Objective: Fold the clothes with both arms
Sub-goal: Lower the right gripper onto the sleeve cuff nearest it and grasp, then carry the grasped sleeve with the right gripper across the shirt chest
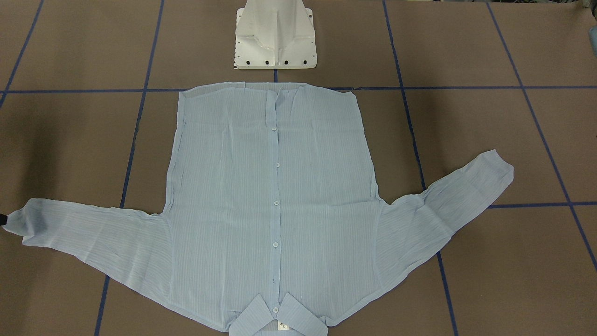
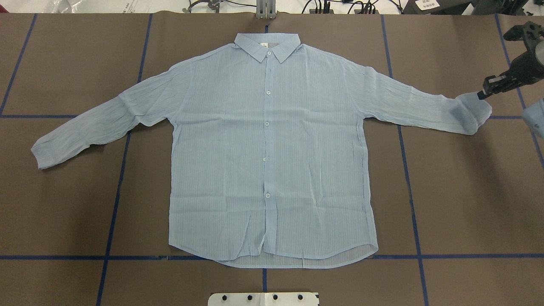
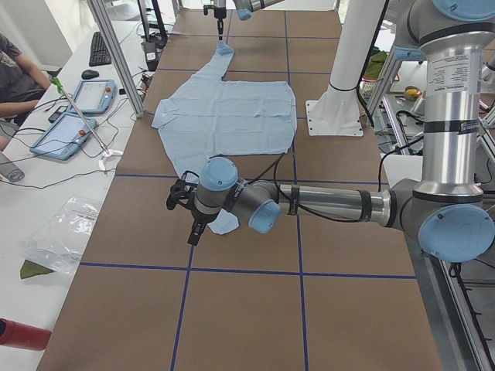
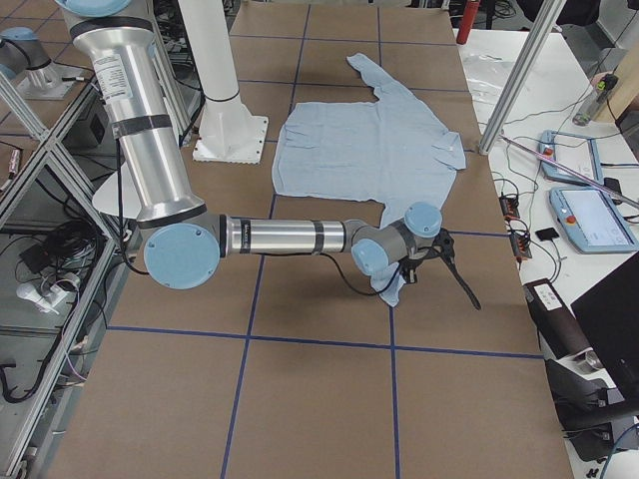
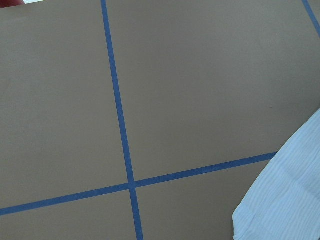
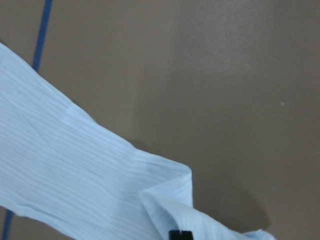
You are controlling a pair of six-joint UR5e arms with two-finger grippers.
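My right gripper should keep moving the cuff in its fingers over the shirt's flat, clear front, across the buttons, and let go on the far half.
The clothes are one pale blue striped button-up shirt (image 2: 272,148) lying flat, front up, on the brown table, with its collar (image 2: 267,46) on the side away from the robot and both sleeves spread outwards. My right gripper (image 2: 482,94) is shut on the cuff of the sleeve at the overhead view's right, and that cuff (image 6: 165,200) curls up off the table. My left gripper (image 3: 189,224) hangs well above the table beside the other sleeve's cuff (image 3: 223,224), and I cannot tell whether it is open or shut. The left wrist view shows mostly bare table, with that cuff (image 5: 280,200) at the lower right.
The white pedestal base (image 1: 275,42) stands just behind the shirt's hem. Blue tape lines (image 2: 114,191) cross the table. A person (image 3: 15,69) sits at a side table with tablets (image 3: 77,97). Aluminium frame posts (image 3: 116,54) rise along that table's edge.
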